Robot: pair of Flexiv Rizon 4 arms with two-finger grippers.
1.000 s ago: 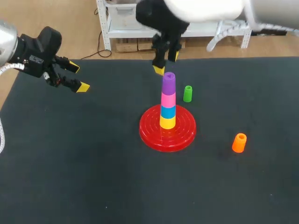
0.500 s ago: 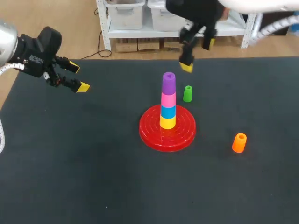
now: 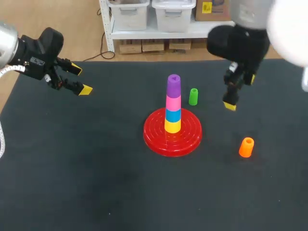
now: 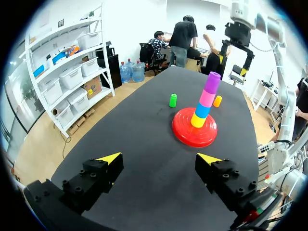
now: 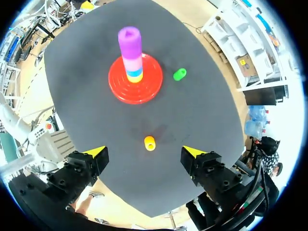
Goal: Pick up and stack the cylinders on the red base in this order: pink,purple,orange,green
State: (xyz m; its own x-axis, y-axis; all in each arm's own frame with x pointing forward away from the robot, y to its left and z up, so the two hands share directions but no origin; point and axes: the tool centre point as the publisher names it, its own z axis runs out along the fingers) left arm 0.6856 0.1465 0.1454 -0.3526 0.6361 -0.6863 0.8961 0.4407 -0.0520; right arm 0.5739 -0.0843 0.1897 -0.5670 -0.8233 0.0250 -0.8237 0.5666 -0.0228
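Note:
The pink cylinder (image 3: 173,103) looks shorter beneath the purple cylinder, so the orange cylinder (image 3: 246,147) will slide partway down over the purple cylinder's top when the robot lowers it.
On the red base (image 3: 155,140) stands a stack: yellow at the bottom, then blue, pink (image 3: 173,103) and purple (image 3: 173,84) on top. The green cylinder (image 3: 193,96) stands just behind and right of the base. Farther right, toward the front, is the orange cylinder (image 3: 246,147). My right gripper (image 3: 240,92) hangs open and empty above the table, right of the green cylinder; in its own view the orange cylinder (image 5: 149,143) lies just ahead of the right gripper (image 5: 144,152). My left gripper (image 3: 81,80) is open and empty at the far left, facing the base (image 4: 185,138) from a distance.
Black cloth covers the whole table, which holds only the task's pieces. Bare cloth stretches across the left half and along the front. In the left wrist view, the left gripper (image 4: 160,159) has only bare cloth close to it.
My right gripper has swung from just behind the purple top over to the right and nearer the orange cylinder, and its fingers spread wider. The left arm and cylinders stayed put.

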